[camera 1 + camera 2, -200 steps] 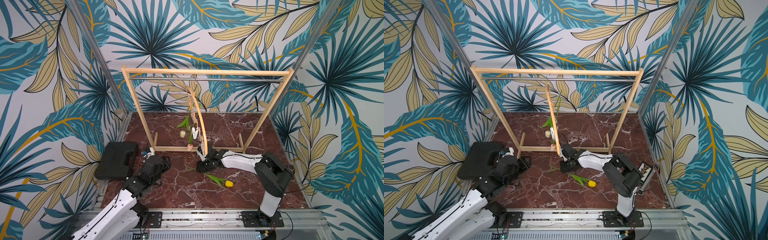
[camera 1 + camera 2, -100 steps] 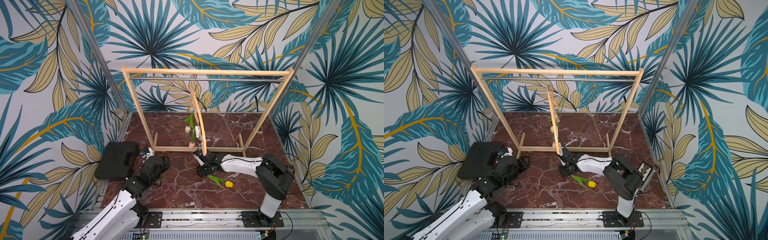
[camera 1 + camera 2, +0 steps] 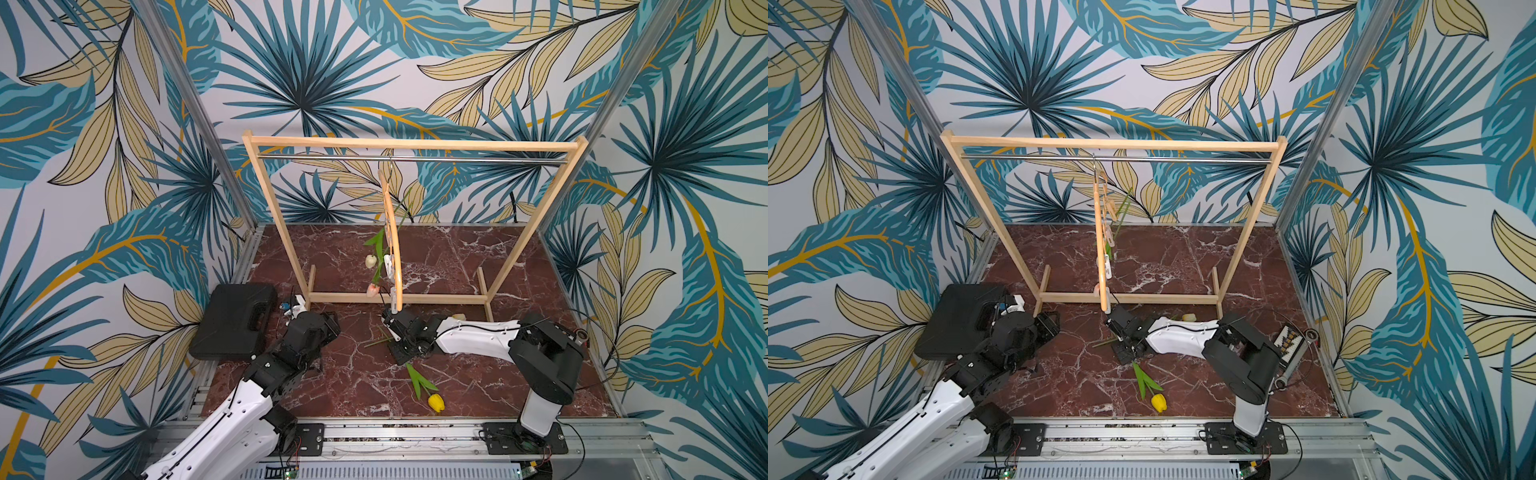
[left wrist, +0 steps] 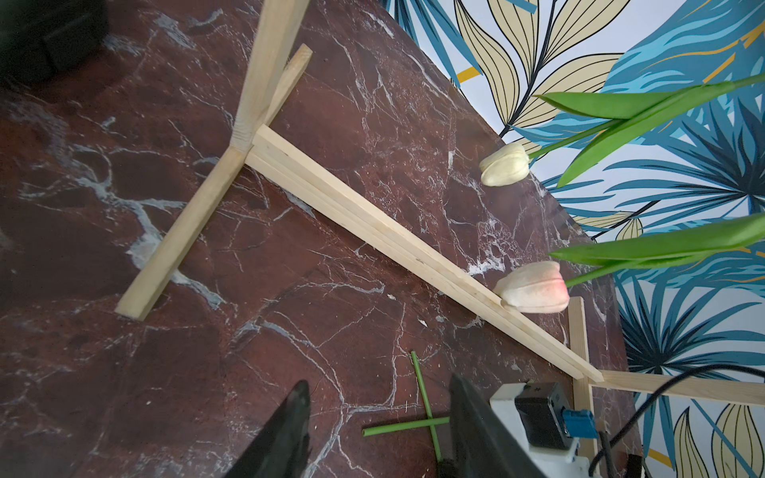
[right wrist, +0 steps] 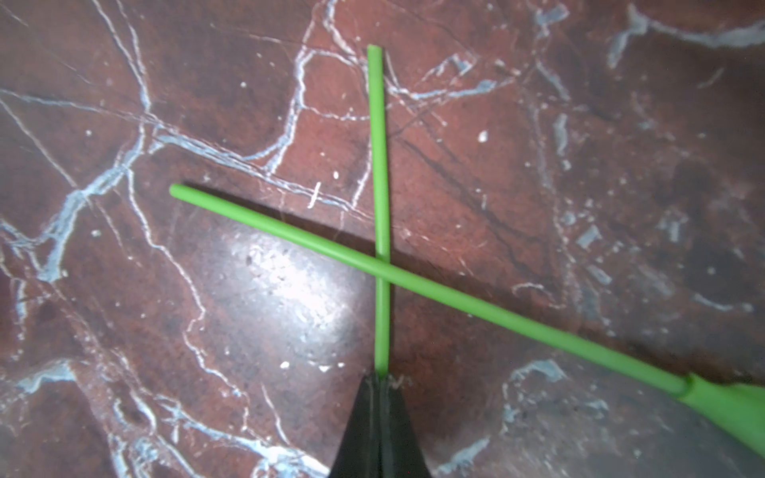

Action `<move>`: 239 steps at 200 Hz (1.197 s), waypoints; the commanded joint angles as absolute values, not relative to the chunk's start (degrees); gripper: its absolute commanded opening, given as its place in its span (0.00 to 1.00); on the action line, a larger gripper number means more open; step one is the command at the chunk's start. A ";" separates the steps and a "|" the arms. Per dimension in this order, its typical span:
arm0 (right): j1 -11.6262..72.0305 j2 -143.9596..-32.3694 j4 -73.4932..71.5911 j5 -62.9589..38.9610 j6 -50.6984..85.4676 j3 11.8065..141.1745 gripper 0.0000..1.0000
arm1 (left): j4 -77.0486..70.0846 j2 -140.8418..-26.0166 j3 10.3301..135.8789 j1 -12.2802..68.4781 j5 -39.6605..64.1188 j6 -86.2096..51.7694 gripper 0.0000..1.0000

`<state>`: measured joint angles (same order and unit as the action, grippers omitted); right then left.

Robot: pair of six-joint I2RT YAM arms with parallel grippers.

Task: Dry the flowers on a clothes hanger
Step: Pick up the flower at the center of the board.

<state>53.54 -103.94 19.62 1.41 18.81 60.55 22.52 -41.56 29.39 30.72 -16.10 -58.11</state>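
The stem's loose end point(image 5: 377, 111) sticks out past the holding fingers, so the robot's right gripper keeps bringing the yellow tulip toward the open left gripper point(image 3: 330, 346) until the left gripper closes.
The clothes hanger point(image 3: 392, 249) point(image 3: 1100, 249) hangs from the rack's rod, seen edge-on. Two flowers are clipped to it head down: a cream tulip point(image 3: 371, 261) point(image 4: 505, 164) and a pink tulip point(image 3: 372, 289) point(image 4: 534, 287). A yellow tulip point(image 3: 435, 402) point(image 3: 1158, 402) lies on the floor. Its stem point(image 5: 455, 298) crosses under another tulip's stem point(image 5: 380, 165). My right gripper point(image 5: 381, 378) point(image 3: 394, 340) is low at the floor, shut on the yellow tulip's stem. A pale yellow head point(image 3: 459, 316) peeks out behind the right arm. My left gripper point(image 4: 378, 418) point(image 3: 328, 328) is open and holds nothing, just left of the crossed stems.
The wooden rack point(image 3: 415, 143) stands across the middle, and its base bar point(image 3: 436, 298) lies just beyond the right gripper. A black case point(image 3: 232, 320) sits at the left edge. Cables and small parts point(image 3: 1287, 338) lie at the right edge of the marble floor point(image 3: 353, 386).
My right gripper has moved a little way along, just over the floor, and shut on the yellow tulip's stem. The hanger and its two tulips have swung a little. The left arm has barely moved.
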 commanded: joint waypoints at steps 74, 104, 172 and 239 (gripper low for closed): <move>55.09 -107.66 23.54 -27.31 15.97 75.52 0.00 | 24.30 -38.41 28.75 30.94 -17.64 -58.76 0.56; 55.02 -105.17 19.87 -28.90 18.72 76.11 0.00 | 23.52 -35.46 26.81 30.94 -16.81 -60.24 0.59; 54.54 -103.25 6.40 -30.96 27.73 71.96 0.00 | 18.18 -34.61 21.51 30.94 -10.54 -65.33 0.56; 54.58 -102.71 1.24 -32.04 31.53 69.28 0.00 | 16.60 -38.23 19.57 30.94 -7.83 -67.24 0.48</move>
